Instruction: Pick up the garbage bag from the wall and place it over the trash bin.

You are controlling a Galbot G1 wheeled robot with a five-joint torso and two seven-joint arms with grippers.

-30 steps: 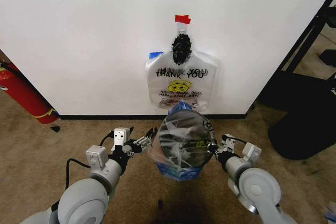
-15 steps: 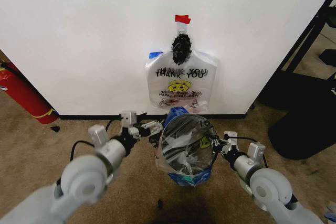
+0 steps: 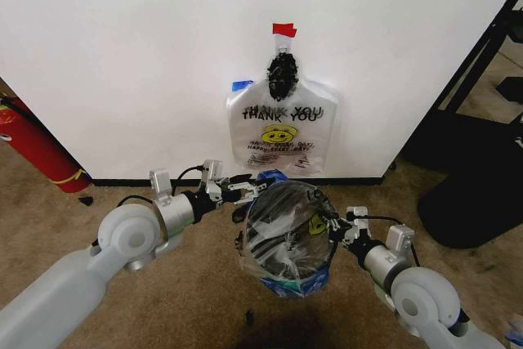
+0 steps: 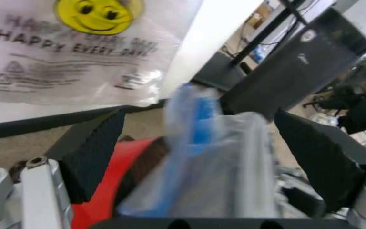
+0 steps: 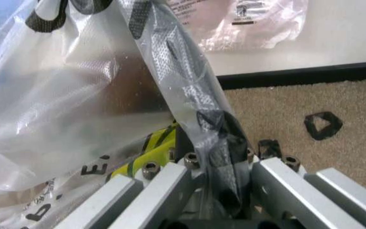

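Note:
The garbage bag (image 3: 284, 233) will sink inside and line the trash bin when I push down, because wrinkled plastic (image 3: 288, 261) lies loose across the trash bin's opening.
A see-through garbage bag (image 3: 286, 230) with blue print is draped over the round trash bin (image 3: 288, 185), whose dark mesh shows through the plastic. My right gripper (image 3: 333, 226) is at the bin's right rim, shut on a strip of the bag (image 5: 189, 81). My left gripper (image 3: 249, 188) is at the bin's back-left rim, open, its fingers (image 4: 94, 152) wide apart on either side of a fold of the bag (image 4: 234, 162). Something red shows below that fold. More "THANK YOU" smiley bags (image 3: 282, 132) hang on the wall just behind.
The wall bags hang from a black hook (image 3: 282, 75) under red tape (image 3: 283, 30). A red fire extinguisher (image 3: 33, 149) leans at the far left. Dark furniture (image 3: 474, 194) stands at the right. Brown carpet lies open in front and to the left.
My left arm has reached forward and right, from the bin's left side to its back-left rim. The bag has stayed draped over the bin. My right gripper has kept its grip.

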